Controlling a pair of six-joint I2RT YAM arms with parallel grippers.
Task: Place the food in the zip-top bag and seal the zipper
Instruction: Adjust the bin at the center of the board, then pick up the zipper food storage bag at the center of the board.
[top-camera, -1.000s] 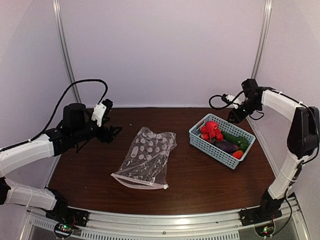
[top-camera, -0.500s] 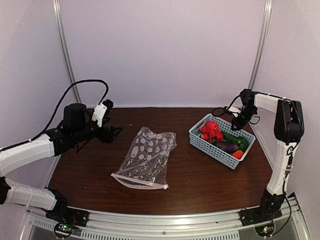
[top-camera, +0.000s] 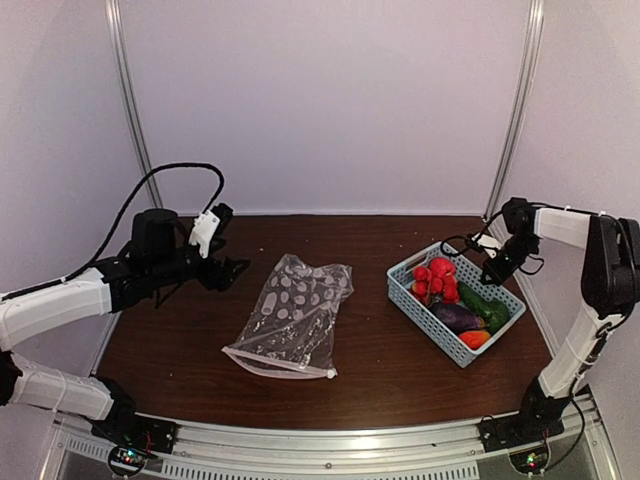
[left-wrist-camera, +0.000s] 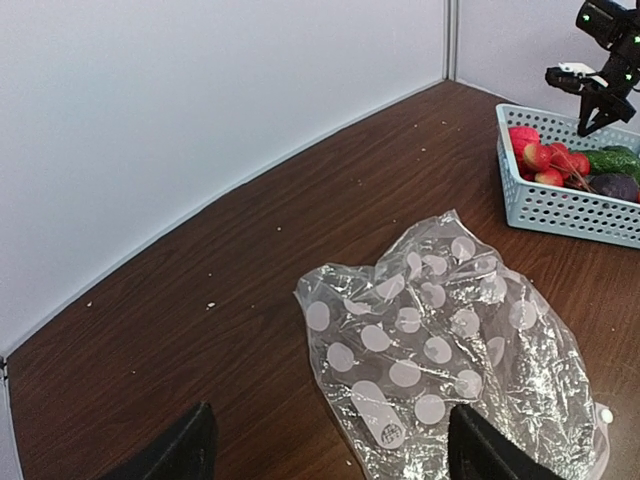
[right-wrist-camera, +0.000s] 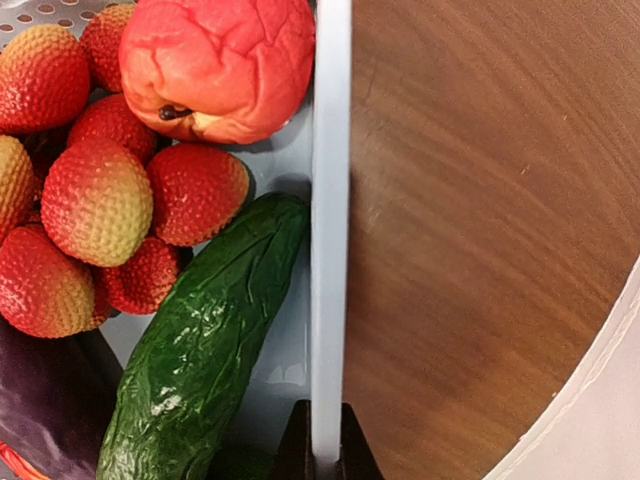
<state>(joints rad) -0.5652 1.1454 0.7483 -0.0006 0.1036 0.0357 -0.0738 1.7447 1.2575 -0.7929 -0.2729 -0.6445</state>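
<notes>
My right gripper is holding the basket (top-camera: 456, 306), which stands at a slant close to the wall. It should swing the basket by the basket's rim (right-wrist-camera: 329, 300) straighter and nearer the zip-top bag before letting go.
The zip-top bag (top-camera: 295, 315) lies flat mid-table, clear with white dots, its zipper (top-camera: 280, 362) along the near edge. In the left wrist view the zip-top bag (left-wrist-camera: 450, 340) lies ahead of my open left gripper (left-wrist-camera: 330, 450), which hovers left of it (top-camera: 232, 265) holding nothing. The food sits in a light-blue basket (top-camera: 425, 318): red pieces (top-camera: 438, 278), a cucumber (top-camera: 480, 305), an eggplant (top-camera: 457, 317), an orange piece (top-camera: 474, 338). My right gripper (top-camera: 492, 268) is shut on the basket's far rim (right-wrist-camera: 330, 200), beside the cucumber (right-wrist-camera: 205, 350) and strawberries (right-wrist-camera: 95, 200).
The basket (left-wrist-camera: 570, 205) stands at the right of the brown table, close to the right wall and its metal post (top-camera: 515, 110). Bare wood lies between bag and basket. A black cable (top-camera: 150, 190) loops above the left arm.
My right gripper has dropped onto the basket's far rim and shut on it; the basket has slid to the right. The left arm has edged slightly right.
</notes>
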